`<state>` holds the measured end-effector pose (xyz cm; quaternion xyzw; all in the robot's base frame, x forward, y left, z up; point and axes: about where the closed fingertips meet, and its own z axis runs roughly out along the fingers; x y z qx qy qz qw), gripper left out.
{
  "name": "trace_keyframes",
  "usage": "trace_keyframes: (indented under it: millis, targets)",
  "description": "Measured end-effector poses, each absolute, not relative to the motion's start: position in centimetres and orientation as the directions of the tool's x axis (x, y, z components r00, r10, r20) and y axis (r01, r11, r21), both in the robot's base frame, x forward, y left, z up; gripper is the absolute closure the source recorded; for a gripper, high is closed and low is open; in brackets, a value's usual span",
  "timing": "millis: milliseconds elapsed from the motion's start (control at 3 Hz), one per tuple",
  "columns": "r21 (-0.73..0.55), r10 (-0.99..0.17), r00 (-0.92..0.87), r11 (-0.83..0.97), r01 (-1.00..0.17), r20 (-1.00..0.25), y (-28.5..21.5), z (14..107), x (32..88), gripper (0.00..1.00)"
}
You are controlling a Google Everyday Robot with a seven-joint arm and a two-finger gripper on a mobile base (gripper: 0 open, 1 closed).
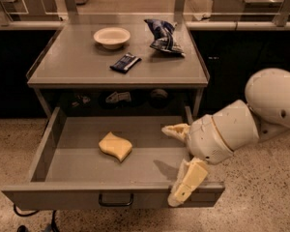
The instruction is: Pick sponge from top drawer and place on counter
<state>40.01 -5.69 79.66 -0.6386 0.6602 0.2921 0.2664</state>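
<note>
The drawer's front side point(160, 188) has one finger of my gripper over it, away from the sponge, so I should swing my gripper inward above the sponge point(115, 146) before lowering.
The pale-yellow sponge point(115, 146) lies flat on the bottom of the open top drawer point(63, 170), left of its middle. My gripper point(176, 163) hangs over the drawer's right part, to the right of the sponge and apart from it. It is open and empty: one cream finger point(175, 130) points left over the drawer floor, the other finger point(188, 181) reaches down over the front wall. The counter point(82, 64) is the grey-brown top behind and above the drawer.
On the counter stand a cream round bowl point(111, 36), a small dark packet point(125, 62) and a blue snack bag point(163, 36). Small items point(117, 97) sit on the shelf under the counter. My white arm point(261, 115) comes in from the right. Speckled floor surrounds the unit.
</note>
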Motion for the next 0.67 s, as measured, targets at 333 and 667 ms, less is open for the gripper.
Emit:
trace_keyframes:
  millis: [333,667]
  targets:
    - [0.175,-0.601,-0.342,0.319,-0.932,-0.723,-7.14,77.04,38.22,0.00]
    - [0.175,-0.568,-0.397,0.405,-0.898,-0.721,-7.85,76.08,39.18,0.00]
